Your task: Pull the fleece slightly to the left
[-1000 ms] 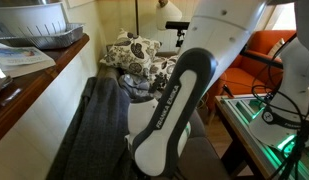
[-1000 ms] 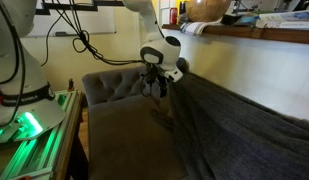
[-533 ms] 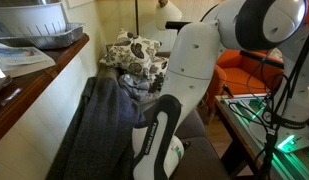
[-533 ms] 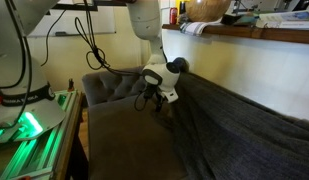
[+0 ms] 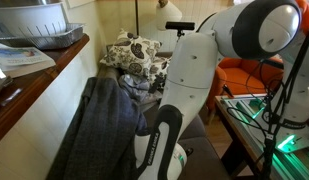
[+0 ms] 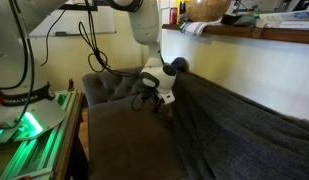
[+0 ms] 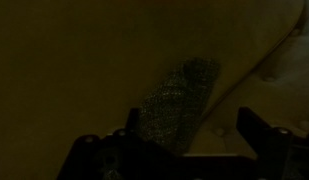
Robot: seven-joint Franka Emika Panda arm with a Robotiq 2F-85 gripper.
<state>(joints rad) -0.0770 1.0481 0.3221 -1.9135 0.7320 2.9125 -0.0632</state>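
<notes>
My gripper is to pull the fleece hanging in loose folds over the sofa back (image 5: 96, 112), so its near edge (image 5: 140, 122) will spread across the seat while most stays draped.
The fleece (image 5: 99, 130) is a large grey-blue blanket, rumpled and draped over the sofa back and seat; it shows in both exterior views (image 6: 234, 130). My gripper (image 6: 161, 100) hangs low over the sofa, right at the fleece's near edge, pointing down. In the dark wrist view a strip of the fleece (image 7: 184, 95) lies ahead between the two spread fingers (image 7: 186, 135), which hold nothing. In an exterior view the arm's body (image 5: 164, 140) hides the gripper.
Cream-and-dark patterned pillows (image 5: 134, 55) lie at the sofa's far end. A wooden counter (image 5: 34, 80) runs behind the sofa. An orange chair (image 5: 254, 60) and a green-lit table (image 5: 264, 130) stand beside it. The grey sofa seat (image 6: 124, 140) lies next to the fleece.
The arm has swung down and lowered the gripper from above the sofa back to the fleece's edge near the seat. The fleece has not visibly moved.
</notes>
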